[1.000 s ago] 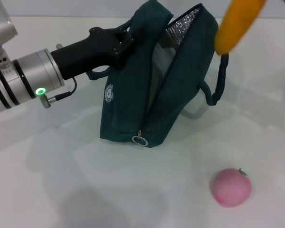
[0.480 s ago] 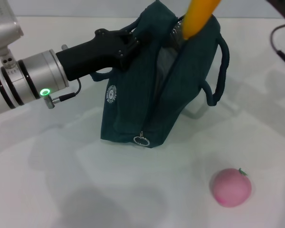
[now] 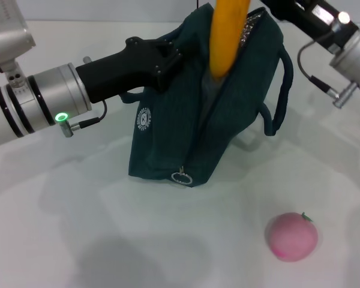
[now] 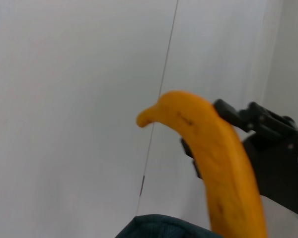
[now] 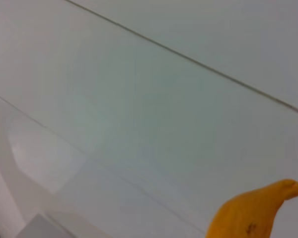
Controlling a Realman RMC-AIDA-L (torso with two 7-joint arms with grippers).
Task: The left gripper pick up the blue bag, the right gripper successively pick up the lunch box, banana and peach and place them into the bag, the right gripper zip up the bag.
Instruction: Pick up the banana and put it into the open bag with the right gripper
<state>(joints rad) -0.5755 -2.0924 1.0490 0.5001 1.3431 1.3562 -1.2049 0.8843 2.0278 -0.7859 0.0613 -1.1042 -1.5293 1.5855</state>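
I should keep lowering the banana with my right gripper until the fingers get to the blue bag's rim, then let go, because the banana hangs upright with its lower end point(image 3: 220, 69) in the blue bag's opening point(image 3: 212, 93).
The blue bag point(image 3: 228, 120) stands on the white table with its top unzipped, showing silver lining. My left gripper point(image 3: 167, 57) is shut on the bag's upper left edge and holds it upright. The banana point(image 3: 228, 36) hangs nearly vertical, its lower end dipping into the bag's opening. In the left wrist view my right gripper point(image 4: 208, 131) is shut on the banana point(image 4: 223, 173) near its upper part, above the bag's rim point(image 4: 159, 225). The banana's tip point(image 5: 253, 210) also shows in the right wrist view. The peach point(image 3: 292, 236) lies on the table at the front right. The lunch box is hidden.
My right arm point(image 3: 324, 24) reaches in from the upper right, with a cable looping below its wrist. The bag's right handle point(image 3: 280, 96) hangs loose on that side. The zipper's ring pull point(image 3: 180, 177) hangs at the bag's front lower end.
The banana moved left and down from the upper right until its lower end entered the bag's opening. My right arm has come into the head view. The bag and peach stayed put.
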